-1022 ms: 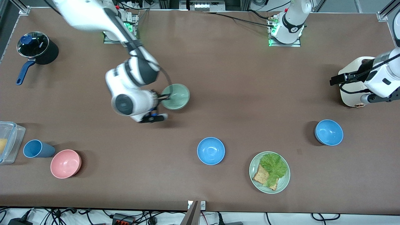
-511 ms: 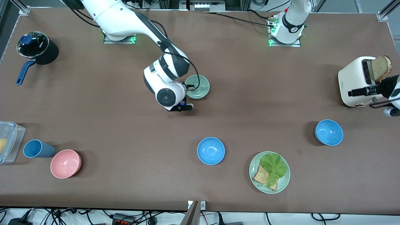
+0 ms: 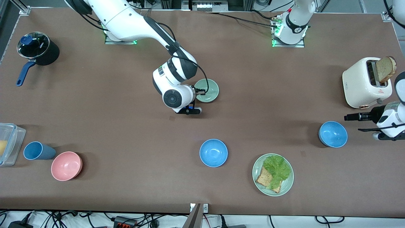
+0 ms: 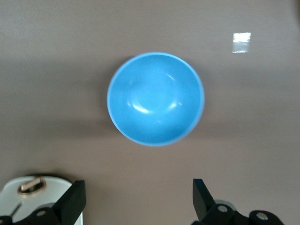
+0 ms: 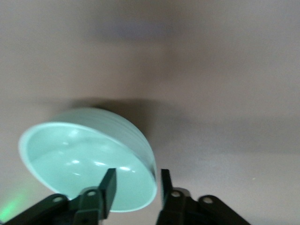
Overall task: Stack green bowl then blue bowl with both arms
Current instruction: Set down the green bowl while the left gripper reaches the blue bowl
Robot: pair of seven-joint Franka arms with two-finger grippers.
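Note:
When I lower the blue bowl (image 3: pixel 333 134) by the toaster, I expect it to nest inside and cover the green bowl (image 3: pixel 211 91): their round mouths look similarly wide.
The green bowl (image 3: pixel 208 90) rests on the table near its middle; in the right wrist view the green bowl (image 5: pixel 89 159) looks tilted. My right gripper (image 3: pixel 198 92) (image 5: pixel 136 185) straddles its rim, one finger inside and one outside, jaws parted and loose on it. One blue bowl (image 3: pixel 333 134) (image 4: pixel 155 98) sits toward the left arm's end. My left gripper (image 3: pixel 357 123) (image 4: pixel 138 197) hovers open beside this bowl, nothing between its fingers. A second blue bowl (image 3: pixel 213 153) lies nearer the front camera, mid-table.
A white toaster (image 3: pixel 364 82) (image 4: pixel 28 192) holding bread stands by the left arm. A pale green plate (image 3: pixel 286 183) carries lettuce and bread. A pink bowl (image 3: pixel 66 165), blue cup (image 3: pixel 38 150), clear box (image 3: pixel 9 144) and black pot (image 3: pixel 39 49) sit toward the right arm's end.
The right arm carried the green bowl toward the table's middle and its jaws have parted. The left gripper moved from over the toaster to beside the blue bowl.

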